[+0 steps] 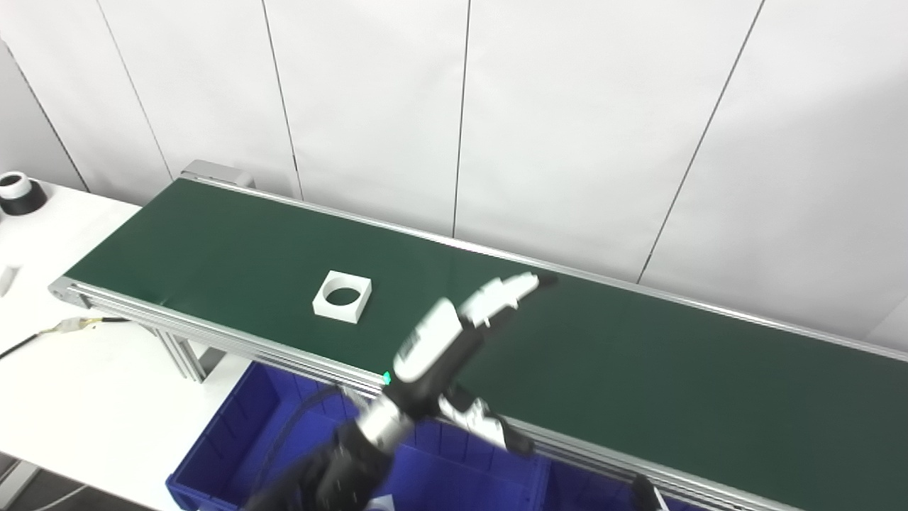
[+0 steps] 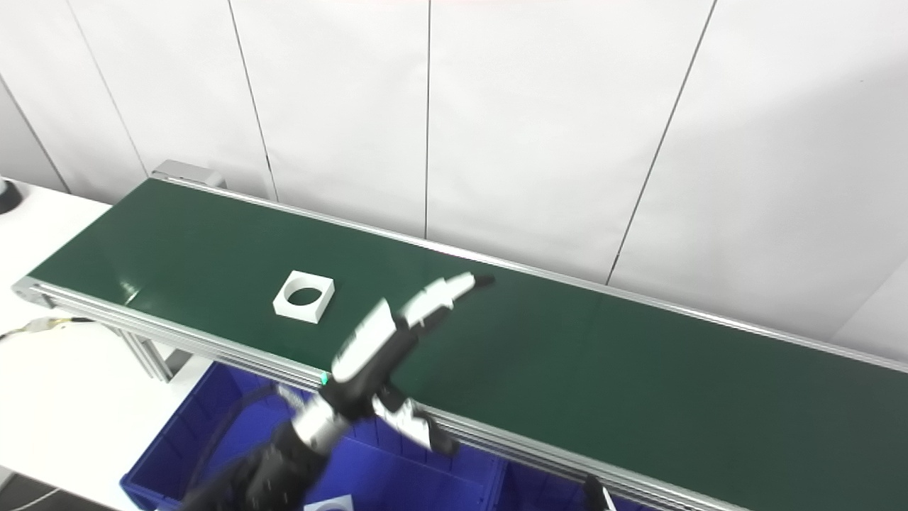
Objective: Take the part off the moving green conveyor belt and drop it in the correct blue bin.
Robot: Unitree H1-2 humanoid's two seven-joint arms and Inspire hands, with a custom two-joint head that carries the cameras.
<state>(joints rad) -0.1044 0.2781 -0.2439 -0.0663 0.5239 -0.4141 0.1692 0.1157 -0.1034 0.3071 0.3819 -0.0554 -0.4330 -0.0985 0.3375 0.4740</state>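
Observation:
I can see a white corner (image 1: 382, 503) in the blue bin (image 1: 472, 481), so I expect another white square part to be lying there when I bring this one over.
A white square part with a round hole (image 1: 342, 297) lies flat on the green conveyor belt (image 1: 638, 355), left of the middle. My left hand (image 1: 454, 333) reaches over the belt's near rail just right of the part, a hand's width away and not touching it. Its fingers (image 1: 507, 291) stretch out over the belt with the thumb (image 1: 482, 422) spread low, so it is open and empty. A blue bin (image 1: 234, 440) stands below the belt's near edge, under my left arm. Only a small dark tip (image 1: 642, 491) at the bottom edge may be my right hand.
The bin has dividers, and a white piece (image 2: 330, 504) shows in it at the bottom edge. A white table (image 1: 71, 404) lies to the left with a cable (image 1: 71, 326) and a black-and-white roll (image 1: 18, 193). White wall panels stand close behind the belt.

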